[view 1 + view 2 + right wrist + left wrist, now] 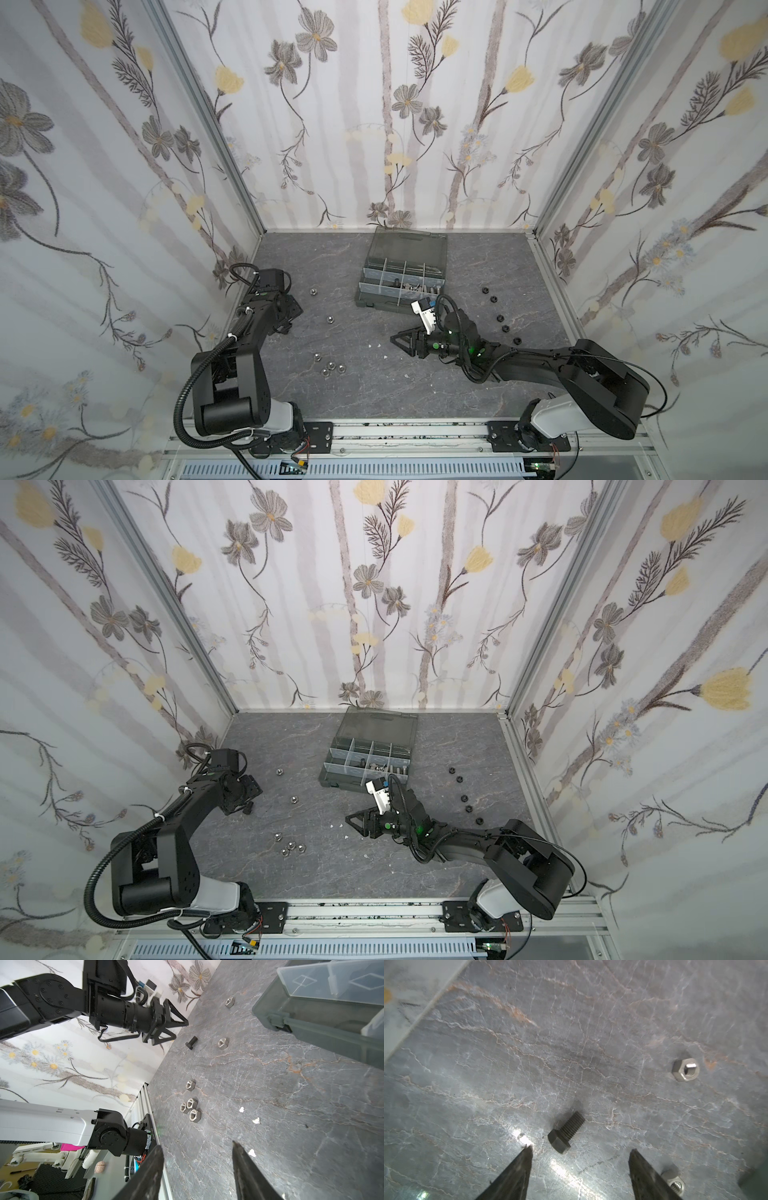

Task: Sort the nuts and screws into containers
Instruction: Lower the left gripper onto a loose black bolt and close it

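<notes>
My left gripper should keep moving down, because the black screw [568, 1131] lies clear of the nuts and its head faces the gripper's open fingers. It should go on until the fingers are on either side of that head [559, 1142].
A black screw [564, 1132] lies on the grey stone-look table just ahead of my left gripper [581, 1148], which is open, tips still hovering above the surface, holding nothing. From the right wrist view the same screw [191, 1042] rests beside that gripper [178, 1028]. My right gripper [395, 338] hovers open and empty over the middle of the table. Silver nuts [332, 366] lie loose at left centre; black nuts [500, 318] line the right. The organizer case [368, 302] stands open at the back, its containers holding silver screws [417, 286].
A silver nut [685, 1069] lies beyond the left gripper and another [675, 1182] sits right beside one finger. The smoky lid [409, 245] leans back toward the rear wall. Small white flecks [256, 1120] dot the table. Papered walls enclose three sides.
</notes>
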Action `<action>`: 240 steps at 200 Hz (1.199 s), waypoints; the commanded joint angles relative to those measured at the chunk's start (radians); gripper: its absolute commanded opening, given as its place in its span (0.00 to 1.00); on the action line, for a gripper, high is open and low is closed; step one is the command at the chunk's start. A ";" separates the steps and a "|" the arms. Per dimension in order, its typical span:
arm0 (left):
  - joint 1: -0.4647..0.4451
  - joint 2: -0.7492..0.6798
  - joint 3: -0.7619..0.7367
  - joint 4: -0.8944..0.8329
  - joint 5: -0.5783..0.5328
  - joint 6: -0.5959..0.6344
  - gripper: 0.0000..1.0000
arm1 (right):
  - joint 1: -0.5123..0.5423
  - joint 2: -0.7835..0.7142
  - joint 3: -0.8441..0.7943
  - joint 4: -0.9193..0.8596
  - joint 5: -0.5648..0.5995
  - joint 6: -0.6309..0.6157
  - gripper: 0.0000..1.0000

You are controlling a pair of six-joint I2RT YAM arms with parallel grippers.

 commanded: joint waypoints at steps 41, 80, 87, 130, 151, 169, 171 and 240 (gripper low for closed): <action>0.009 0.079 -0.020 0.005 -0.005 -0.005 0.79 | -0.015 0.004 -0.016 0.079 -0.044 0.045 0.55; 0.011 0.126 -0.041 0.039 -0.018 0.008 0.76 | -0.014 0.017 -0.018 0.090 -0.049 0.052 0.55; 0.011 0.133 -0.043 0.046 -0.019 0.009 0.75 | -0.016 0.020 -0.017 0.090 -0.050 0.053 0.55; 0.011 0.148 -0.061 0.085 -0.016 0.017 0.71 | -0.014 0.033 -0.017 0.100 -0.051 0.058 0.55; 0.011 0.148 -0.065 0.097 -0.020 0.026 0.67 | -0.015 0.037 -0.017 0.104 -0.052 0.060 0.55; 0.009 0.151 -0.065 0.108 -0.006 0.029 0.60 | -0.015 0.042 -0.017 0.106 -0.054 0.061 0.55; 0.009 0.152 -0.066 0.109 -0.004 0.028 0.59 | -0.015 0.042 -0.017 0.107 -0.053 0.061 0.55; -0.019 0.128 -0.089 0.116 0.011 0.023 0.47 | -0.046 0.042 -0.017 0.107 -0.053 0.061 0.55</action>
